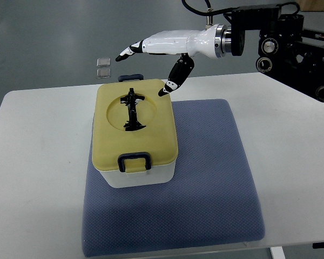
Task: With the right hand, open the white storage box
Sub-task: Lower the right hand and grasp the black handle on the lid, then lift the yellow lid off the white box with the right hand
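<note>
The pale yellow lid (135, 141) will come off whole when I lift its handle, because dark latches (130, 78) sit at both its near and far sides.
A white storage box (135, 175) with a pale yellow lid (134, 127) stands on a blue-grey mat (205, 178). The lid is down, with a black folding handle (132, 110) in its round recess and a dark latch (134, 160) at the near side. Another latch (130, 77) shows at the far side. My right hand (143, 67) hovers above the box's far right corner, fingers spread and empty. Its thumb (175, 78) points down near the lid's far right edge. The left arm is out of view.
The mat lies on a white table (38, 162). Two small clear squares (103, 67) lie on the grey floor beyond the table's far edge. The right arm's black housing (297, 48) fills the upper right.
</note>
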